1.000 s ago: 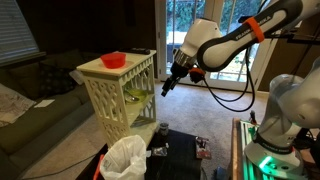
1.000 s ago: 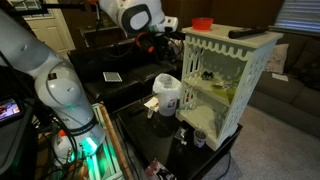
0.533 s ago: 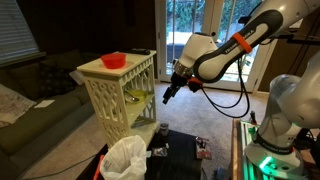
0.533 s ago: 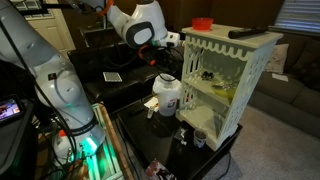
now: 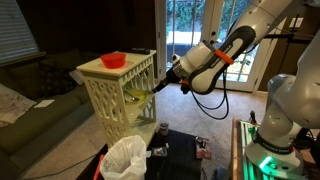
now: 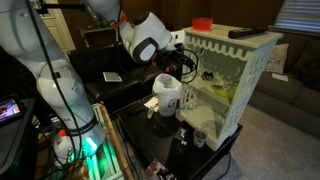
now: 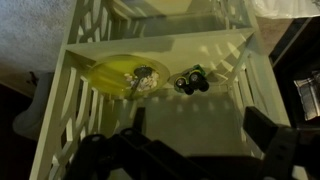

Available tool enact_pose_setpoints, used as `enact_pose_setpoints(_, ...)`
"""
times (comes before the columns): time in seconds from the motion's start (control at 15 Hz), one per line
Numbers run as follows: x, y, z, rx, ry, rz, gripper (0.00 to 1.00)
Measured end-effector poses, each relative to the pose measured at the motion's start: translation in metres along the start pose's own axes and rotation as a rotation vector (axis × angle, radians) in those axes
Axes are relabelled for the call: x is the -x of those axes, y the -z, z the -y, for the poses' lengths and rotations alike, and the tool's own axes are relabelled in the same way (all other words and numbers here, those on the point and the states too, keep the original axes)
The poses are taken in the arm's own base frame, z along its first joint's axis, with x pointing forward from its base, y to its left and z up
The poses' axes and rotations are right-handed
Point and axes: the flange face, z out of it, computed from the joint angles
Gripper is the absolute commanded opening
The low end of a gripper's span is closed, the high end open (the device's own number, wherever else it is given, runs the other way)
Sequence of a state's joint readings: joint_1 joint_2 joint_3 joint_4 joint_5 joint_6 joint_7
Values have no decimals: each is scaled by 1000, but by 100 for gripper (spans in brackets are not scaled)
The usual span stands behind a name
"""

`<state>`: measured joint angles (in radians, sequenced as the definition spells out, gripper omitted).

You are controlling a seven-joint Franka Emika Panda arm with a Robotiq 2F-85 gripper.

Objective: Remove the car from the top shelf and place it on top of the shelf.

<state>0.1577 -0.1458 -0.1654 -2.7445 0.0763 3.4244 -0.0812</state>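
Observation:
The car (image 7: 192, 80) sits lower than my gripper, which slants down at it, so I should lower my gripper and make it level before I reach straight in through the shelf's open front (image 5: 148, 97).
The cream-white shelf shows in both exterior views (image 5: 112, 74) (image 6: 250, 45) and fills the wrist view (image 7: 90, 45). The car (image 7: 190, 82), small and dark, stands on an inner tier next to a yellow plate (image 7: 128, 74) holding small bits. My gripper (image 7: 200, 126) is open and empty, its fingers (image 7: 268, 134) spread wide, a short way in front of the car and facing it. In both exterior views the gripper (image 5: 160, 86) (image 6: 190, 68) is at the shelf's open front, level with the upper tier. I can make out the car in the second of those views, but not in the first.
A red bowl (image 5: 113, 60) (image 6: 203, 23) and a dark flat object (image 6: 247, 32) lie on the top board. A white-bagged bin (image 5: 125, 158) (image 6: 167, 92) stands beside the shelf. The lattice side panels (image 7: 72, 110) flank the tier. Small items lie on the dark table (image 6: 160, 150).
The arm has swung down and toward the shelf. The gripper went from open air beside the shelf to its open front, at the upper tier.

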Motion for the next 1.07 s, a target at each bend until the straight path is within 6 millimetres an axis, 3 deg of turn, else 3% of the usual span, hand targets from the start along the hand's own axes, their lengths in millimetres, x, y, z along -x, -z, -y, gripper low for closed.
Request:
enact_pose_setpoints(0.27,43,-41,11,-12,76,-77,100)
enact_pose_setpoints(0.47,82,-71,2,6,78,-80,100)
enact_pose_setpoints(0.8,74,-67,5,-4,75,-97,100)
enact_pose_setpoints(1.07,68,-76,2,-7,74,-227,100)
